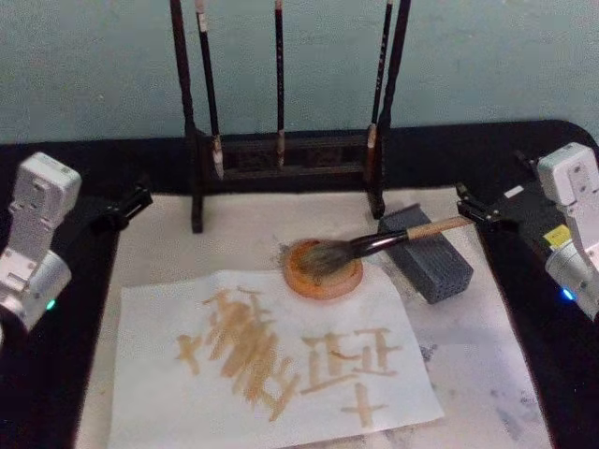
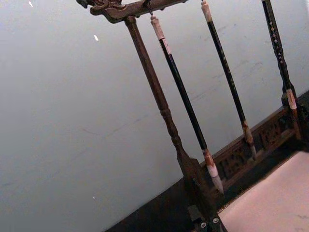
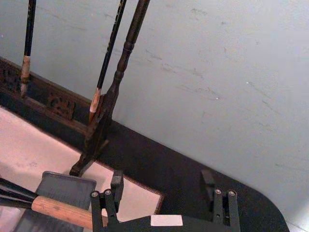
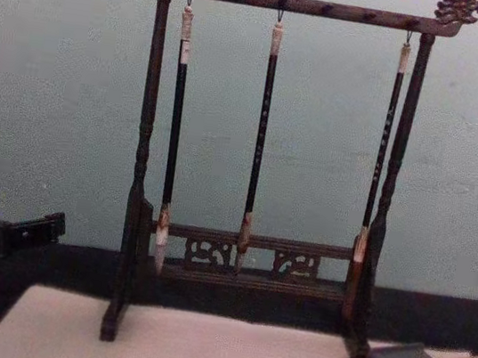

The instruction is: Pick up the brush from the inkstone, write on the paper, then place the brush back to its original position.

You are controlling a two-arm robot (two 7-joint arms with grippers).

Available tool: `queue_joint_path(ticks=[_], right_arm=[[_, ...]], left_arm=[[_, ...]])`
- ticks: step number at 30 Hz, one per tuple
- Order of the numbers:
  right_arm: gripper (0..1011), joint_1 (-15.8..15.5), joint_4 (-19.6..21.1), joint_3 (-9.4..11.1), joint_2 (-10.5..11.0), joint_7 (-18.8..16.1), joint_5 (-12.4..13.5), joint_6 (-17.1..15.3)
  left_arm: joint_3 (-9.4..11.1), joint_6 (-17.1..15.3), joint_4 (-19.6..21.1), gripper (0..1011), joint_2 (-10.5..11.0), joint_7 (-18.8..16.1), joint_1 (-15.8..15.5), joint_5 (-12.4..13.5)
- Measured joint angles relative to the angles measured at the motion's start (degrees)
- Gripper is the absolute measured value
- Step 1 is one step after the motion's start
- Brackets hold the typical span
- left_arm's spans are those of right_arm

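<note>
An orange edge can be seen next to the bushy bristles, so orange ink should be hidden under them in the inkstone when I lift the brush.
The brush (image 1: pixel 374 245) lies with its bushy bristles on the round orange-brown inkstone (image 1: pixel 328 281). Its pale handle rests across a grey block (image 1: pixel 440 267) and points to the right. My right gripper (image 1: pixel 482 213) is open just past the handle's end and holds nothing. In the right wrist view the handle (image 3: pixel 60 210) ends beside one finger (image 3: pixel 116 183), outside the gap. The paper (image 1: pixel 150 327) lies in front of the inkstone and bears tan brush strokes. My left gripper (image 1: pixel 126 208) sits open and idle at the mat's far left corner.
A dark wooden brush rack (image 1: pixel 281 154) stands behind the inkstone with three thin brushes hanging from it (image 4: pixel 262 128). A pale felt mat (image 1: pixel 487 365) with grey smudges lies under everything, on a black table. A pale green wall is close behind.
</note>
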State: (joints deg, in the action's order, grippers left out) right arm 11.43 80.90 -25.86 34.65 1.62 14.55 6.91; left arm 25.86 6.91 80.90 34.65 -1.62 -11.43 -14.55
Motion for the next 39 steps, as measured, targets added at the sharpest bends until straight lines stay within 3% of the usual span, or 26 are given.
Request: queue_joint_path(ticks=[17,24,33,39], right_arm=[[1008,0.1,-0.6,0.5,-0.5,-1.3,0.7,0.3],[1008,-1.2,0.2,2.4,-0.9,-3.4,2.6,0.4],[1008,-5.5,4.4,5.6,-0.4,-5.5,5.7,0.1],[1008,-8.2,6.9,7.3,-0.1,-5.8,6.5,-0.3]], left_arm=[[0.0,0.0,0.0,1002,0.0,0.0,0.0,0.0],[0.0,0.0,0.0,1002,0.0,0.0,0.0,0.0],[0.0,0.0,0.0,1002,0.0,0.0,0.0,0.0],[0.0,0.0,0.0,1002,0.0,0.0,0.0,0.0]])
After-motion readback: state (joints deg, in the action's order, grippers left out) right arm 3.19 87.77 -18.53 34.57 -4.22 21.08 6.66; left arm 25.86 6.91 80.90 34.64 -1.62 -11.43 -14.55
